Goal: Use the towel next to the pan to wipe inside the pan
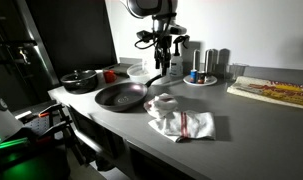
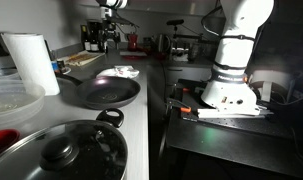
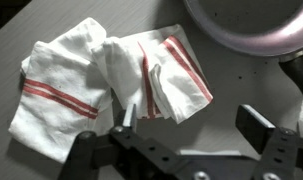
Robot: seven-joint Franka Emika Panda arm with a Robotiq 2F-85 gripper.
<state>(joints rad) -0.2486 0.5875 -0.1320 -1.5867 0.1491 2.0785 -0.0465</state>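
Note:
My open gripper keeps moving down toward the towel's red stripe (image 3: 146, 80) until its fingers straddle the fold, because the towel's raised fold (image 1: 162, 102) stands clear of the pan below the gripper.
A white towel with red stripes (image 3: 91, 75) lies crumpled on the grey counter, next to a dark round pan (image 3: 256, 25). In both exterior views the towel (image 1: 183, 122) (image 2: 125, 71) lies beside the pan (image 1: 121, 96) (image 2: 104, 92). My gripper (image 3: 191, 115) is open and empty, with one finger over the towel's edge and the other over bare counter. In both exterior views the gripper (image 1: 163, 62) (image 2: 111, 38) hangs above the counter, well over the towel and pan. The pan's inside looks empty.
A lidded black pot (image 1: 81, 80) (image 2: 61, 150) stands beside the pan. A plate with shakers (image 1: 201, 78) and a flat board (image 1: 271, 92) sit along the back. A paper towel roll (image 2: 31, 62) stands near the wall. The counter edge runs along the front.

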